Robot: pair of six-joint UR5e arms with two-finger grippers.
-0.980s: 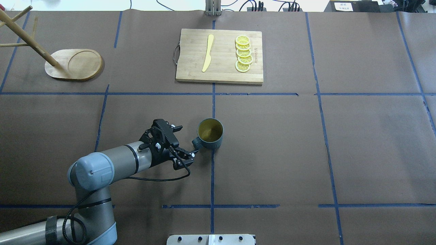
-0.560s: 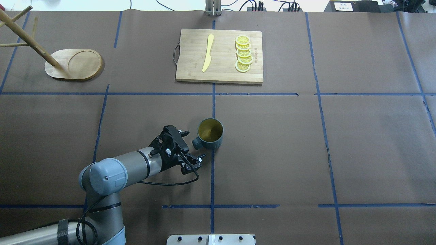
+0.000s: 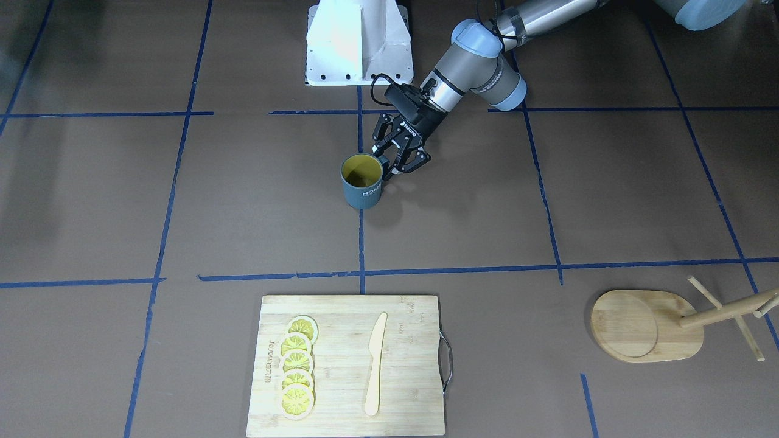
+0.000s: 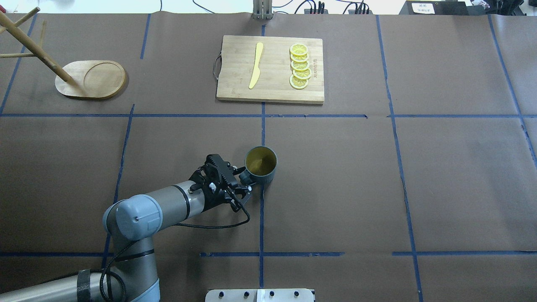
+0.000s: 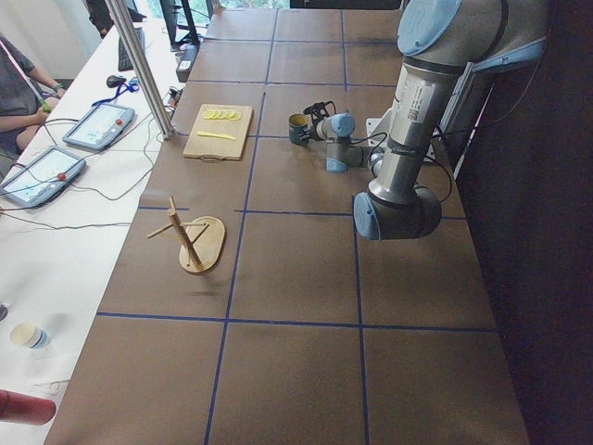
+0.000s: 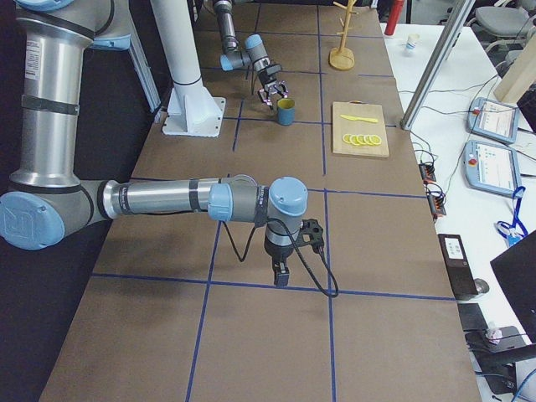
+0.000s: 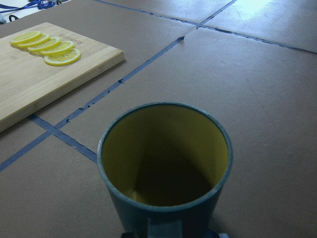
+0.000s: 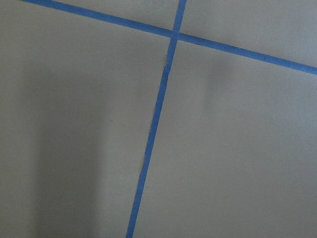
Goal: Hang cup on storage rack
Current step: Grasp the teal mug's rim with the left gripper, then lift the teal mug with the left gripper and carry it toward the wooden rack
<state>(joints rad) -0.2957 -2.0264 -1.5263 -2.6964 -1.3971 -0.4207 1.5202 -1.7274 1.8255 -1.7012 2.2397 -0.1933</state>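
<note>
The cup's opening (image 3: 363, 170) is much wider than the storage rack's peg (image 3: 765, 306), so the cup will slide opening-first over that peg when I tip the cup.
The cup (image 4: 261, 165), dark blue-grey with a yellow inside, stands upright near the table's middle, its handle toward my left arm. It also shows in the front view (image 3: 362, 182) and fills the left wrist view (image 7: 163, 168). My left gripper (image 4: 243, 181) is closing, its fingers on either side of the handle; it also shows in the front view (image 3: 400, 165). The storage rack (image 4: 90, 79), a wooden mug tree, stands far off at the back left, empty (image 3: 645, 325). My right gripper (image 6: 280, 272) hangs over bare table; I cannot tell whether it is open or shut.
A wooden cutting board (image 4: 272, 71) with a metal handle lies at the back centre, bearing a yellow knife (image 4: 256, 65) and several lemon slices (image 4: 299, 66). Blue tape lines cross the brown table cover. The right wrist view shows only table and tape.
My left arm has moved right and slightly toward the near edge, bringing the now closing gripper up to the cup's handle. The cup has shifted slightly to the right.
</note>
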